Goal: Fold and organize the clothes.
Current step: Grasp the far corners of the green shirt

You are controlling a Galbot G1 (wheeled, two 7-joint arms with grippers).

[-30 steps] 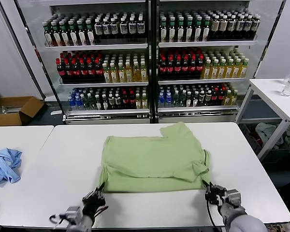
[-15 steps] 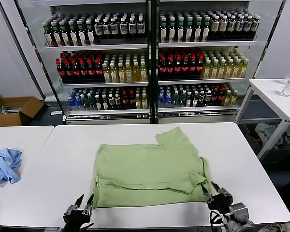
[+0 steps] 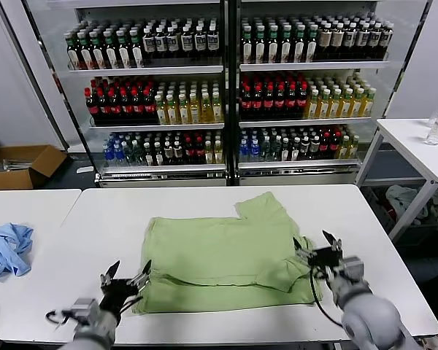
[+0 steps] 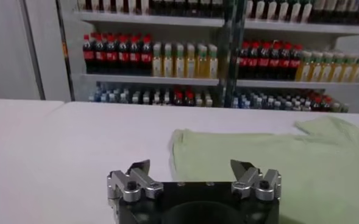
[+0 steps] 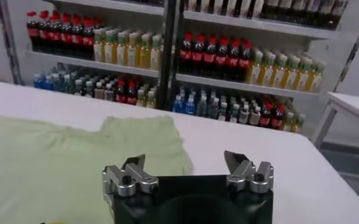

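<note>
The limp sleeve [image 3: 262, 207] pokes out beyond the shirt's back edge [image 3: 193, 219], so it will tuck into loose, bunched folds when the robot folds that back edge forward.
The light green polo shirt [image 3: 223, 251] lies partly folded on the white table [image 3: 95, 226], plain side up, its print and buttons hidden. One sleeve sticks out at the back right. My left gripper [image 3: 126, 275] is open and empty just off the shirt's front left corner. My right gripper [image 3: 317, 246] is open and empty just above the shirt's right edge. The shirt also shows in the left wrist view [image 4: 277, 152] beyond the open left gripper [image 4: 193, 167], and in the right wrist view [image 5: 57, 152] beyond the open right gripper [image 5: 182, 161].
A light blue garment [image 3: 6, 249] lies on the neighbouring table at the left. A glass-door fridge full of bottles [image 3: 226, 87] stands behind the table. A cardboard box [image 3: 22, 166] sits on the floor at the left. A second white table [image 3: 416, 146] stands at the right.
Both grippers let go of the shirt's front edge and lifted, jaws open. The front hem has been moved towards me, nearer the table's front edge.
</note>
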